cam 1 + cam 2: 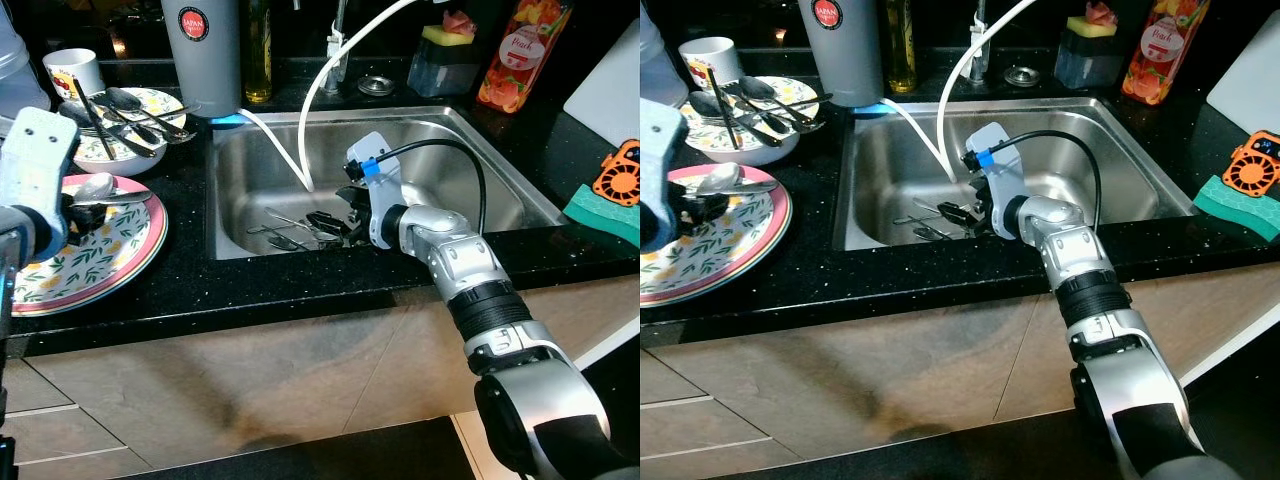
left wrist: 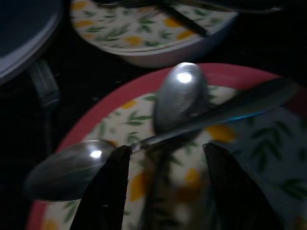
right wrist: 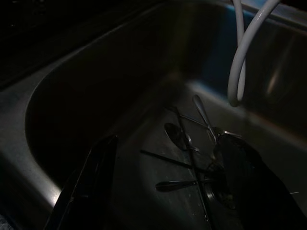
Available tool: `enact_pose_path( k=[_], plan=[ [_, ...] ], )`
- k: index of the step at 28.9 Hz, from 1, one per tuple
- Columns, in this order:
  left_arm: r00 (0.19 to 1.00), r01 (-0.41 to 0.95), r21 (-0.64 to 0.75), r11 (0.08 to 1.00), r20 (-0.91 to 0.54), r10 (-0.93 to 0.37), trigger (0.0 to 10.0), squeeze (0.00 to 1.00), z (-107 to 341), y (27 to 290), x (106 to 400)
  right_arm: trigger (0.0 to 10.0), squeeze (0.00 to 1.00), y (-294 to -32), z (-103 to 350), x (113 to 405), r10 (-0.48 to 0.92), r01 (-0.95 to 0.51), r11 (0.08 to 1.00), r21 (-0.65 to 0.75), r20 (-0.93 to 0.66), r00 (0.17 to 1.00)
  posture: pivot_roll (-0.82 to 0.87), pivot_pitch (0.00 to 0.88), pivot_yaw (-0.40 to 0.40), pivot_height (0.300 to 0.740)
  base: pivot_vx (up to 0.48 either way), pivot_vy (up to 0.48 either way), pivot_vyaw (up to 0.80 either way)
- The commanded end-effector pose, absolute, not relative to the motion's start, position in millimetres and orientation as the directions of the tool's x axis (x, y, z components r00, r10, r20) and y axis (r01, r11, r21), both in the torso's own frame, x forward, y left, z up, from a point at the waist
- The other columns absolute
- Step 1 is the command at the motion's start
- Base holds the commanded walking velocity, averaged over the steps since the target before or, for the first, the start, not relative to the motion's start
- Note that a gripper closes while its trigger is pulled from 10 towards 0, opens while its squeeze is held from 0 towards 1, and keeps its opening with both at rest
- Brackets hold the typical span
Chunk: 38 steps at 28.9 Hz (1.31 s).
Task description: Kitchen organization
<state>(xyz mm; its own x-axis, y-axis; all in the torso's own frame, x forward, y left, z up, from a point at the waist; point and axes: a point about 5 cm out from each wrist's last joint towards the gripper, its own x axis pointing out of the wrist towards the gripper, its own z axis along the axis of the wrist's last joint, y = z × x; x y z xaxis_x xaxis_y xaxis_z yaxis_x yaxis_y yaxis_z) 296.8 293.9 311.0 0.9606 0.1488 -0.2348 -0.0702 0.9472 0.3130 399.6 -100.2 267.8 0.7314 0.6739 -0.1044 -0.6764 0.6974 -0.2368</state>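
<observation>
My gripper will lift the lower spoon point(image 1: 97, 186), and it will come free alone. The upper spoon's handle point(image 2: 167, 137) only lies across the lower spoon's neck.
Two metal spoons point(image 2: 181, 96) lie crossed on a pink-rimmed leaf-pattern plate point(image 1: 120, 270) on the black counter at the left. My left gripper point(image 2: 165, 148) hovers just over them, open, with one spoon's handle passing between its fingertips point(image 2: 112, 163). In the steel sink point(image 1: 440, 130) lie several pieces of cutlery point(image 1: 285, 232), spoons and forks crossing each other point(image 3: 187, 139). My right gripper point(image 1: 335, 222) reaches down into the sink right beside that cutlery, open and holding nothing.
A white hose point(image 1: 310, 110) loops into the sink near my right gripper. Behind the plate a bowl point(image 1: 130, 115) holds more cutlery, with a white mug point(image 1: 72, 68) and grey tumbler point(image 1: 200, 50). A green sponge point(image 1: 605, 210) lies at the right.
</observation>
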Motion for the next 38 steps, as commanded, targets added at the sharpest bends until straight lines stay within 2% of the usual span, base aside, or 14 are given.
enact_pose_path(
  k=[1, 11, 12, 15, 16, 18, 19, 29, 33, 38],
  plan=[
    [0.950, -0.103, 0.319, 0.942, -0.249, 0.188, 10.0, 0.00, 314.0, 302.1, 290.1, 10.0, 0.00, -98.4, 269.9, 399.6, 0.681, -0.683, 0.684, -0.256, -0.111, 0.724, 0.01, 0.170, -0.041, 0.740, 0.000, 0.000, 0.00],
    [0.923, -0.059, 0.262, 0.963, -0.354, 0.152, 10.0, 0.00, 303.1, 296.5, 283.7, 10.0, 0.00, -97.0, 272.0, 399.8, 0.688, -0.689, 0.662, -0.294, -0.127, 0.715, 0.01, 0.170, -0.045, 0.740, 0.000, 0.000, 0.00],
    [0.915, -0.054, 0.258, 0.965, -0.374, 0.151, 8.9, 0.00, 300.4, 297.2, 282.0, 10.0, 0.00, -97.0, 272.1, 399.8, 0.689, -0.690, 0.659, -0.297, -0.129, 0.713, 0.01, 0.169, -0.047, 0.740, 0.000, 0.000, 0.00],
    [0.913, -0.053, 0.257, 0.965, -0.379, 0.151, 8.9, 0.00, 299.7, 297.4, 281.5, 10.0, 0.00, -97.1, 272.1, 399.8, 0.689, -0.691, 0.659, -0.298, -0.130, 0.713, 0.01, 0.169, -0.047, 0.740, 0.000, 0.000, 0.00],
    [0.908, -0.049, 0.254, 0.966, -0.392, 0.149, 0.9, 0.00, 298.2, 297.8, 279.8, 10.0, 0.00, -97.0, 271.8, 399.7, 0.690, -0.693, 0.655, -0.301, -0.134, 0.711, 0.01, 0.167, -0.049, 0.740, 0.000, 0.000, 0.00],
    [0.906, -0.046, 0.252, 0.967, -0.397, 0.147, 0.9, 0.00, 297.8, 297.7, 279.1, 10.0, 0.00, -96.9, 271.7, 399.7, 0.691, -0.694, 0.654, -0.302, -0.135, 0.710, 0.01, 0.167, -0.049, 0.740, 0.000, 0.000, 0.00],
    [0.905, -0.041, 0.252, 0.967, -0.401, 0.143, 0.0, 0.00, 297.5, 297.2, 278.4, 10.0, 0.00, -96.7, 271.6, 399.7, 0.691, -0.694, 0.653, -0.303, -0.136, 0.710, 0.01, 0.167, -0.049, 0.740, 0.000, 0.000, 0.00],
    [0.917, -0.009, 0.255, 0.967, -0.383, 0.109, 0.0, 0.00, 302.0, 292.5, 277.9, 10.0, 0.00, -95.5, 271.7, 400.1, 0.693, -0.696, 0.647, -0.310, -0.140, 0.707, 0.01, 0.162, -0.051, 0.740, 0.000, 0.000, 0.00],
    [0.923, 0.069, 0.212, 0.975, -0.384, 0.018, 0.0, 0.00, 300.3, 278.3, 278.9, 10.0, 0.00, -95.1, 271.1, 399.9, 0.695, -0.697, 0.646, -0.311, -0.140, 0.706, 0.01, 0.152, -0.051, 0.740, 0.000, 0.000, 0.00],
    [0.928, 0.097, 0.177, 0.979, -0.372, -0.025, 0.0, 0.00, 302.1, 269.8, 280.7, 10.0, 0.00, -95.6, 271.3, 400.0, 0.693, -0.696, 0.646, -0.313, -0.140, 0.707, 0.01, 0.151, -0.051, 0.740, 0.000, 0.000, 0.00]
  ],
)
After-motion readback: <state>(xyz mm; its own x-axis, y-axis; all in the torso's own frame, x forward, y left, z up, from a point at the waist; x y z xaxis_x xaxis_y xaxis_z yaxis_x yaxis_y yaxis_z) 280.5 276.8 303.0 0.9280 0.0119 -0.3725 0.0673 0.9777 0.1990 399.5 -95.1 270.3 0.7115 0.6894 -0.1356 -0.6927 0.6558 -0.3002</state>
